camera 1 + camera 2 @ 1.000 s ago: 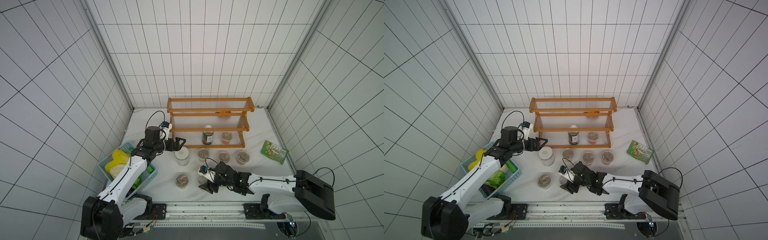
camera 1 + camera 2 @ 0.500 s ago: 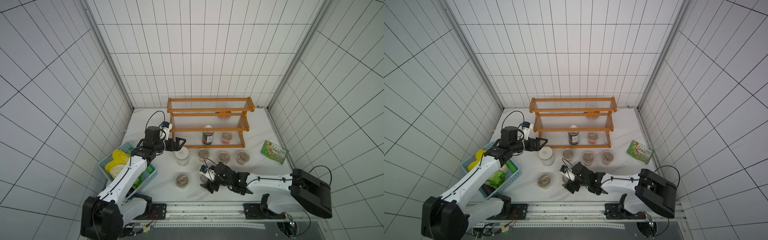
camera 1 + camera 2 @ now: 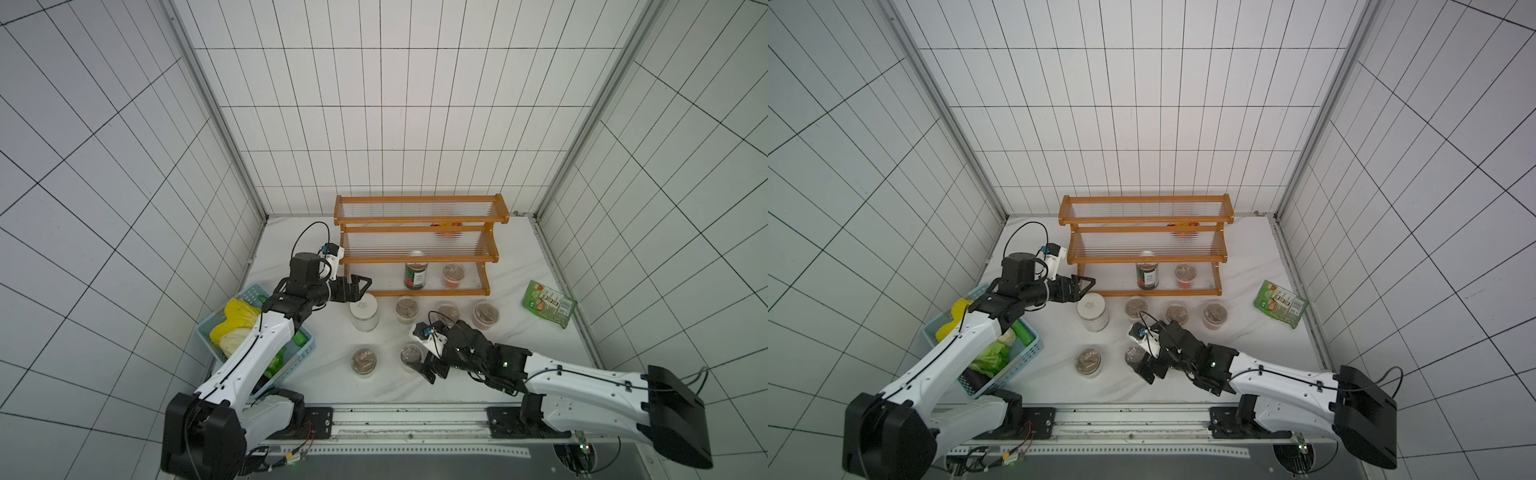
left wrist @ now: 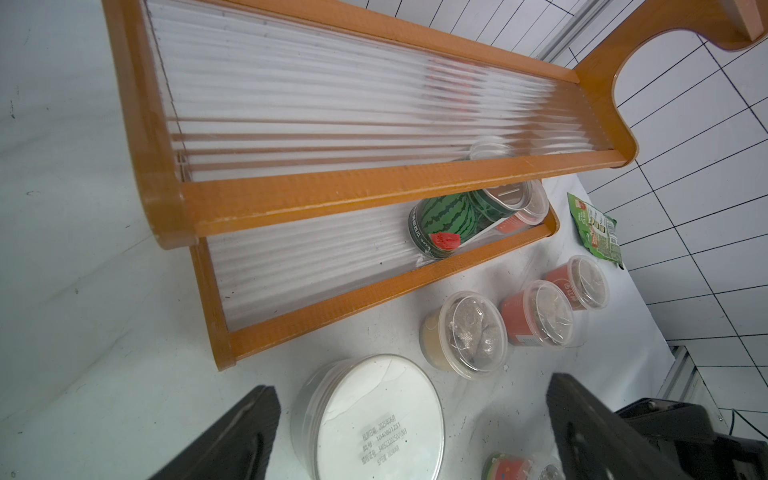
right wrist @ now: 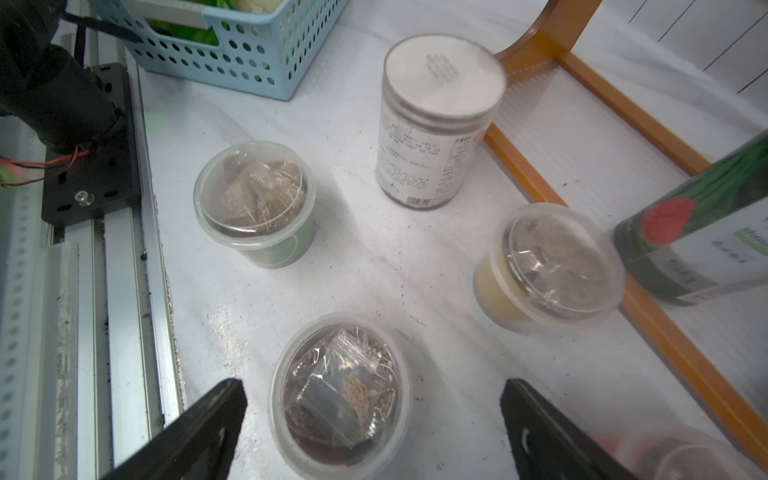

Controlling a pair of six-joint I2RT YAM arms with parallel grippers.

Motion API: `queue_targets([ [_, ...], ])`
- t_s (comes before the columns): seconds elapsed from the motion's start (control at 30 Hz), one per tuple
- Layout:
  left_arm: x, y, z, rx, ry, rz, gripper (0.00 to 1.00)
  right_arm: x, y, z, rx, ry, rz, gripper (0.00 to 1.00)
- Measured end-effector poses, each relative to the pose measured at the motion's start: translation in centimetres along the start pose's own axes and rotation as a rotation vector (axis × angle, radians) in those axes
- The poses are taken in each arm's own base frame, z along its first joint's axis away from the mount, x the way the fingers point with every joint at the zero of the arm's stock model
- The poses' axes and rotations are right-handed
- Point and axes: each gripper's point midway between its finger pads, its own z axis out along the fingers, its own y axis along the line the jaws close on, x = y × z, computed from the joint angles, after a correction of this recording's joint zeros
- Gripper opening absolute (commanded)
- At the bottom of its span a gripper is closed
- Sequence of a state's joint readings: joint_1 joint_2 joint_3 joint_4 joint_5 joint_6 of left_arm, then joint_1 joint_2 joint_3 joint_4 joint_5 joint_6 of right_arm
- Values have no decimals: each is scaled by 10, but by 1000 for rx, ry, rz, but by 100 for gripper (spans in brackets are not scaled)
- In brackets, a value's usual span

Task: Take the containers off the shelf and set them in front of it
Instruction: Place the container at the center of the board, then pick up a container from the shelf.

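My right gripper is open and the green-red tin can stands clear of the red-banded cup, so it should keep reaching in until its fingers are around the tin can's sides [image 3: 415, 275].
The shelf [image 3: 419, 245] stands at the back, with the green-red tin can [image 3: 415, 275] and a red-banded cup [image 3: 453, 275] on its lowest tier; another cup [image 3: 446, 228] shows blurred through the slats higher up. In front stand the white-lidded jar [image 3: 364, 311], three cups in a row [image 3: 448, 313] and two nearer cups [image 3: 363, 361]. My right gripper [image 3: 424, 368] is open, its fingers raised above the nearer right cup [image 5: 338, 395], clear of its walls. My left gripper [image 4: 409, 395] is open just above the jar [image 4: 376, 419], nothing held.
A light blue basket [image 3: 305, 349] of vegetables sits at the left beside my left arm. A flat green snack packet [image 3: 548, 303] lies at the right of the shelf. The metal rail [image 3: 395, 419] runs along the table's front edge.
My right gripper has opened wide, leaving the cup standing on the table below its fingers. The left arm has not moved.
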State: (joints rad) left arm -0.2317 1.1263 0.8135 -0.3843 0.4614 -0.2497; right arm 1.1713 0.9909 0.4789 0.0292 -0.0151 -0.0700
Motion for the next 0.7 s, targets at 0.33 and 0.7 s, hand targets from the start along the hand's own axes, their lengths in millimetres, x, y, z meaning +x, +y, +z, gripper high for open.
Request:
queue_targets([
  [0.33,0,1,0,-2,-2,-1,99,-21,-159,-11,418,-50,266,99],
  [0.7,-7,-3,-11,-12,-37,13,99,-24,-226,48,480,-83,340,99],
])
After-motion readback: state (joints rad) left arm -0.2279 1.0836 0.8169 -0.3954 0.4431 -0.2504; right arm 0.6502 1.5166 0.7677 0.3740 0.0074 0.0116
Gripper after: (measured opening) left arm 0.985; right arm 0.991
